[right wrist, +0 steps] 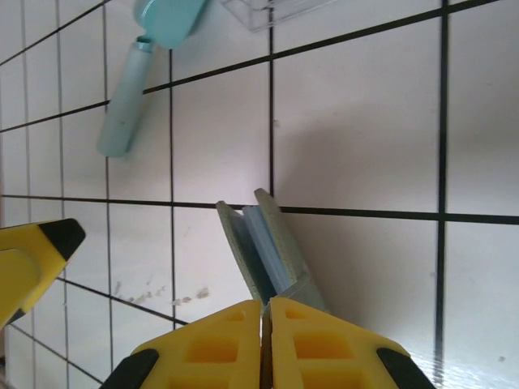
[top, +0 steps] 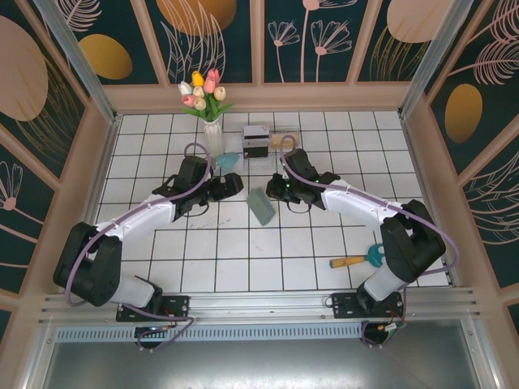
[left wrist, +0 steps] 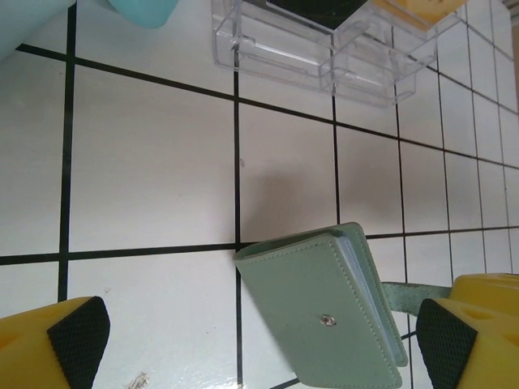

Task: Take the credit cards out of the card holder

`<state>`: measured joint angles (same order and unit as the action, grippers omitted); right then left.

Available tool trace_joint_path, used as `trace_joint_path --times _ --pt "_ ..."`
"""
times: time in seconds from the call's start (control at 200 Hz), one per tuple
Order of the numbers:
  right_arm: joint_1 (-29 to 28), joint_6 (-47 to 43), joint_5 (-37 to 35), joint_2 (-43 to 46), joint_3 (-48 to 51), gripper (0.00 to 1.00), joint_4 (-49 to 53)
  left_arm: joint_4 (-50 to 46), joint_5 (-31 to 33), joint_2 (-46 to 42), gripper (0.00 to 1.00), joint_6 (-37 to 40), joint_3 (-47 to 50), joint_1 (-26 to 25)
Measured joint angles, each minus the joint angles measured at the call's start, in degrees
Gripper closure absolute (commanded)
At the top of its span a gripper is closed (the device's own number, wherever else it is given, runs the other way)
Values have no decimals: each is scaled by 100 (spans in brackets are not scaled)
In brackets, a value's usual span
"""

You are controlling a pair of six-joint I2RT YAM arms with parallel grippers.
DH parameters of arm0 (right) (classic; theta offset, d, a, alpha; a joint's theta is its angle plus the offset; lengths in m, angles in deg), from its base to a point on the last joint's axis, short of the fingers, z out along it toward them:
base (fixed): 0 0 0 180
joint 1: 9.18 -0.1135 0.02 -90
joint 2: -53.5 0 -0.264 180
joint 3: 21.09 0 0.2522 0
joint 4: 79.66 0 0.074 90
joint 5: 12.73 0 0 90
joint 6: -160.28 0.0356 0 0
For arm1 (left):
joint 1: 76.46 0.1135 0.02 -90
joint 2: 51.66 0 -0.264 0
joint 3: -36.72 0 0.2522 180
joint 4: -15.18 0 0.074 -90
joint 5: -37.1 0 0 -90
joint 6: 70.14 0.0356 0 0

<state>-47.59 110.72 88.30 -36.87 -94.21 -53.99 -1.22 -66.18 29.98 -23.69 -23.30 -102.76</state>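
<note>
I should lower the card holder and spread its covers [right wrist: 258, 235] with my left gripper, because it stands tilted and slightly open with my right gripper on its strap [left wrist: 407, 295].
The card holder [left wrist: 324, 312] is a sage-green bifold wallet with a small metal snap, held tilted above the white tiles [top: 262, 207]. It gapes slightly and shows blue-grey inner leaves [right wrist: 263, 239]. The credit cards are hidden inside it. My left gripper [left wrist: 259, 340] is open wide, one pad [left wrist: 77, 340] far left of the wallet and the other [left wrist: 446, 336] just right of it, touching nothing. My right gripper [right wrist: 265, 324] is shut on the wallet's thin green strap [left wrist: 413, 293] at its near corner. The two grippers face each other, left [top: 235, 185] and right [top: 272, 190].
A clear plastic compartment box [left wrist: 324, 40] stands just beyond the wallet [top: 268, 144]. A teal-handled tool [right wrist: 134, 89] lies left of it, near a vase of tulips [top: 212, 134]. A yellow-handled tool [top: 357, 259] lies at the front right. Frame walls surround the tiled floor.
</note>
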Motion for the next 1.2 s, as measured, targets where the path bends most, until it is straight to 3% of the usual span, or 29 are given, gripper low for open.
trace_joint_path --times 0.28,0.585,0.826,1.201 --pt "-79 37 444 0 0 89 -282 356 20 -105 6 -251 284 50" --pt "-98 33 546 0 4 90 -400 817 -616 -105 15 -612 459 50" --pt "-96 52 -50 0 22 90 -125 1307 -1180 39 29 -1003 577 50" --pt "162 339 -828 0 643 90 372 1530 -1554 590 48 -1281 868 48"
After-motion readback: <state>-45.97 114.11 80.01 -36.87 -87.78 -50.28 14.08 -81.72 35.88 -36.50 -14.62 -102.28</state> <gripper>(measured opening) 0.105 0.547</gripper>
